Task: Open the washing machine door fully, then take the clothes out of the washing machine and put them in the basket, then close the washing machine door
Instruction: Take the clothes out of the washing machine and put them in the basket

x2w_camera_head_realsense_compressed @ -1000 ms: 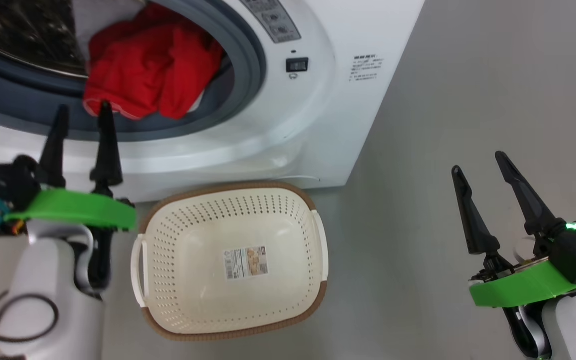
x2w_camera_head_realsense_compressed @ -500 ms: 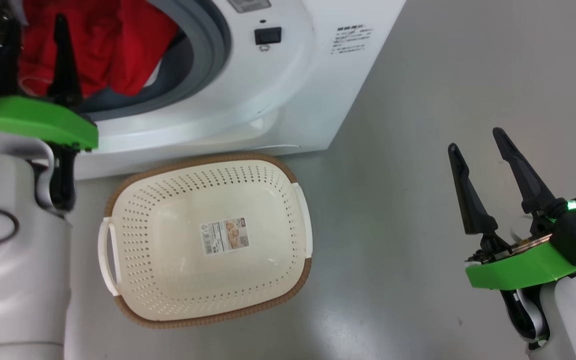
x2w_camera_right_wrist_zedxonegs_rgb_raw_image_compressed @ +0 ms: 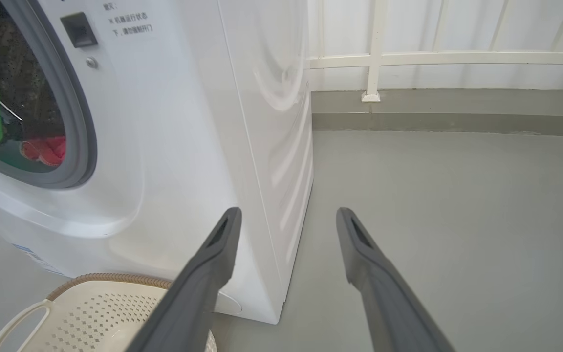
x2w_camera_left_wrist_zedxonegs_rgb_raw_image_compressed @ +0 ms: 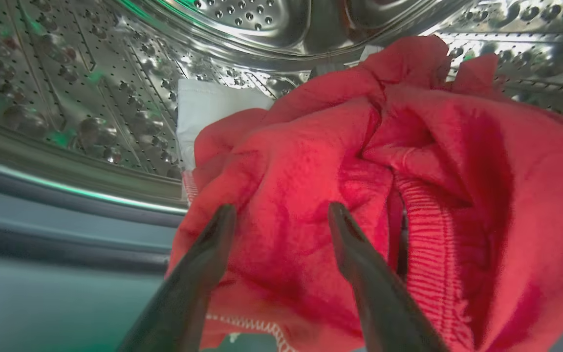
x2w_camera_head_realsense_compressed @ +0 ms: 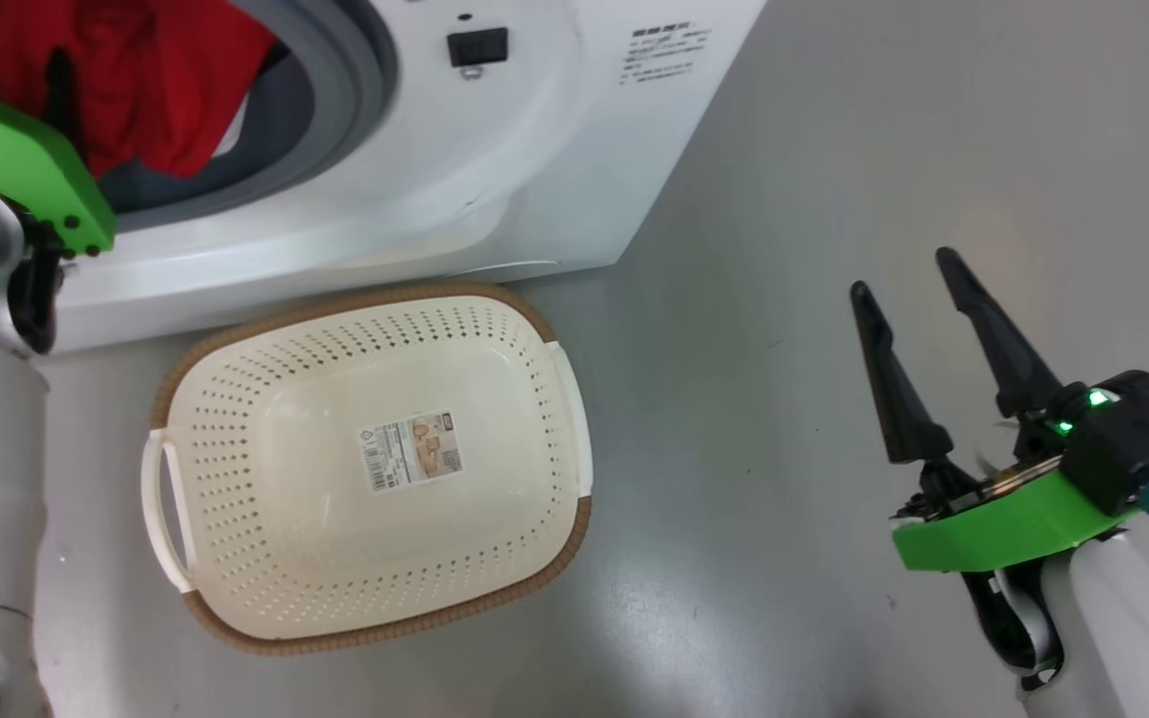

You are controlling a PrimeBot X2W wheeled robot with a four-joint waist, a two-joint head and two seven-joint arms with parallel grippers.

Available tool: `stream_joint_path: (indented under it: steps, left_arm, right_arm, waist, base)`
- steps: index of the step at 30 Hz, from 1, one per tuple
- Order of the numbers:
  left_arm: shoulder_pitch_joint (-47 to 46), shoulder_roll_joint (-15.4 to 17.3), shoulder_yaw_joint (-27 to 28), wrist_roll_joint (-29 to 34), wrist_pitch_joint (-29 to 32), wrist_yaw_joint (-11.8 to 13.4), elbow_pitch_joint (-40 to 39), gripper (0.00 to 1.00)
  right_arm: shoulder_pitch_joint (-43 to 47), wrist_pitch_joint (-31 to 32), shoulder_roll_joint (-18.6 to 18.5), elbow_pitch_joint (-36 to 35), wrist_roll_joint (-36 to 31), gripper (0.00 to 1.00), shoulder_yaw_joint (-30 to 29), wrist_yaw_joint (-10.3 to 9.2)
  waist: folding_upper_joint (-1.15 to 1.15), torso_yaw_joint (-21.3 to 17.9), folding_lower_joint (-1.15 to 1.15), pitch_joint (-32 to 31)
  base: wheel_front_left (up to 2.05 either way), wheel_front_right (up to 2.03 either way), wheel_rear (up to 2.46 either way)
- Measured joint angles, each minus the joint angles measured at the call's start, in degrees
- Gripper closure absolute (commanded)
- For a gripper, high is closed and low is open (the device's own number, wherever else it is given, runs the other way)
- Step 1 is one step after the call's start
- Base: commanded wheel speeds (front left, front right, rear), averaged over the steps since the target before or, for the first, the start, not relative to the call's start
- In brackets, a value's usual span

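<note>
My gripper is about to pull out the clothes' front fold, and another red piece (x2w_camera_head_realsense_compressed: 193, 96) will stay behind, because a dark gap (x2w_camera_left_wrist_zedxonegs_rgb_raw_image_compressed: 403, 246) separates the fold from the ribbed lump.
The red clothes (x2w_camera_left_wrist_zedxonegs_rgb_raw_image_compressed: 369, 161) lie bunched at the mouth of the washing machine (x2w_camera_head_realsense_compressed: 535, 150), on the steel drum (x2w_camera_left_wrist_zedxonegs_rgb_raw_image_compressed: 91, 98), with a white patch (x2w_camera_left_wrist_zedxonegs_rgb_raw_image_compressed: 208, 107) behind them. My left gripper (x2w_camera_left_wrist_zedxonegs_rgb_raw_image_compressed: 281, 208) is open inside the opening, one finger on each side of a front fold, nothing pinched. The clothes (x2w_camera_head_realsense_compressed: 166, 90) hang forward onto the grey rubber ring (x2w_camera_head_realsense_compressed: 360, 90). The cream basket (x2w_camera_head_realsense_compressed: 365, 295) stands empty on the floor in front of the machine. My right gripper (x2w_camera_head_realsense_compressed: 902, 271) hangs open over the floor to the right. The washing machine door is out of view.
Grey floor (x2w_camera_head_realsense_compressed: 784, 199) spreads to the right of the machine. The machine's side panel (x2w_camera_right_wrist_zedxonegs_rgb_raw_image_compressed: 271, 122) is just left of my right gripper (x2w_camera_right_wrist_zedxonegs_rgb_raw_image_compressed: 289, 210). A white railing (x2w_camera_right_wrist_zedxonegs_rgb_raw_image_compressed: 433, 58) above a low kerb closes the far side. The basket rim (x2w_camera_right_wrist_zedxonegs_rgb_raw_image_compressed: 105, 279) is below the fingers.
The head camera has turned, sliding the whole scene left. My left gripper has pushed down and into the drum opening to the red clothes. Both grippers stay open.
</note>
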Motion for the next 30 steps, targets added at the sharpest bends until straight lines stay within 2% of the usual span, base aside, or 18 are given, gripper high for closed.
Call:
stream_joint_path:
  steps: [6, 13, 14, 18, 24, 30]
  left_arm:
    - [-0.5, 2.2, -1.3, 1.0, 6.9, 1.0, 3.2, 0.00]
    - [-1.5, 4.4, -3.0, 2.3, 9.8, 2.2, 3.7, 0.00]
    - [-1.4, 4.5, -3.2, 2.3, 10.1, 2.2, 3.7, 1.00]
    - [-1.2, 4.6, -3.4, 2.3, 8.5, 2.2, 2.8, 1.00]
    - [0.5, 4.2, -2.1, 0.8, 1.5, 2.8, -0.1, 1.00]
    - [4.4, 2.3, -0.3, -2.0, -6.3, 2.1, -2.2, 1.00]
  right_arm:
    - [0.0, 0.0, 0.2, 1.1, 0.7, 0.00, 3.1, 0.00]
    - [-1.5, 0.0, 0.1, 1.9, 2.2, 0.00, 4.5, 0.00]
    - [-1.5, 0.0, 0.1, 2.0, 2.2, 0.00, 4.6, 0.00]
    - [-1.5, 0.0, 0.1, 2.1, 2.2, 0.00, 4.6, 0.00]
    - [-1.5, 0.0, 0.0, 2.2, 2.2, 0.00, 4.5, 0.00]
    - [-1.5, 0.0, -0.3, 2.4, 2.2, 0.00, 4.4, 0.00]
  waist:
    - [0.00, -1.8, 0.00, 0.0]
    - [0.00, -3.9, 0.00, 0.0]
    - [0.00, -4.1, 0.00, 0.0]
    - [0.00, -4.2, 0.00, 0.2]
    - [0.00, -3.6, 0.00, -0.2]
    - [0.00, -2.7, 0.00, -1.2]
  base:
    - [0.00, 0.00, 0.00]
    - [0.00, 0.00, 0.00]
    - [0.00, 0.00, 0.00]
    - [0.00, 0.00, 0.00]
    - [0.00, 0.00, 0.00]
    - [0.00, 0.00, 0.00]
